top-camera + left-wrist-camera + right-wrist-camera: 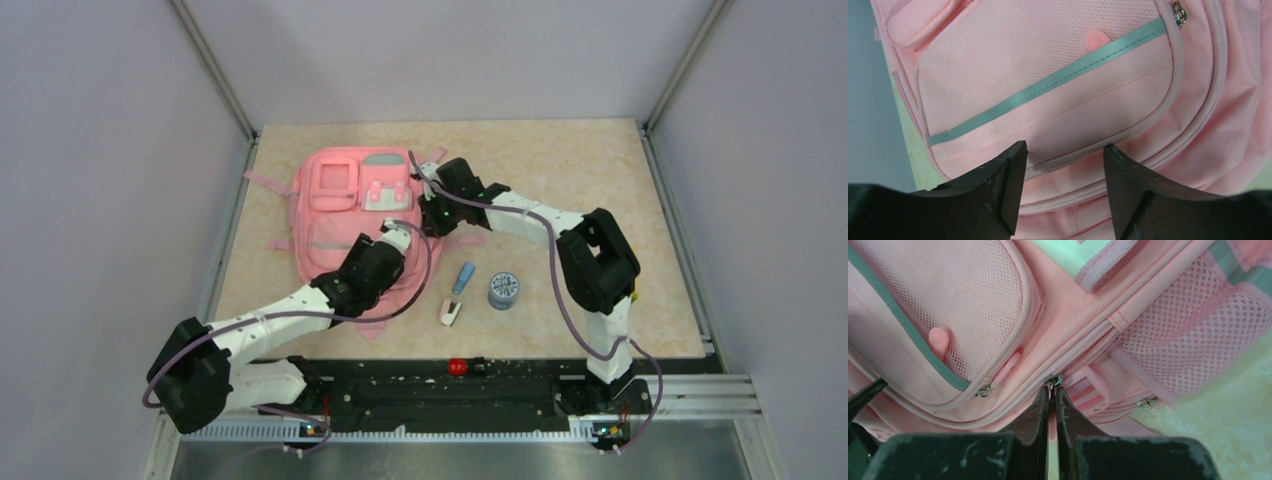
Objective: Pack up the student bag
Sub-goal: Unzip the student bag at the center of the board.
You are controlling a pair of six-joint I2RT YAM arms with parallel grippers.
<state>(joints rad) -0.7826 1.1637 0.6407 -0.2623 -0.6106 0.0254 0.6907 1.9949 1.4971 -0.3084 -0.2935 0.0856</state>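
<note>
The zipper pull is near the main zip's upper end (1110,326), so next my right gripper pulls it around the lower seam (1063,204) while my left gripper holds the bag.
The student bag (340,215), a big pink backpack, lies front-up at the back left of the table. In the left wrist view its mesh front pocket (1048,75) with a teal stripe fills the frame. My left gripper (397,240) (1065,147) hovers over the bag's lower front, jaws apart, with only fabric and a zip seam below the gap. My right gripper (432,207) (1053,390) is at the bag's right side, shut on a metal zipper pull (1053,380) of the main zip, with the pink tab pinched between the fingers.
On the table right of the bag lie a blue pen (464,277), a small white object (451,313) and a round blue-grey tin (503,290). Two more zipper sliders (984,391) (1146,402) show nearby. Walls enclose the table on three sides.
</note>
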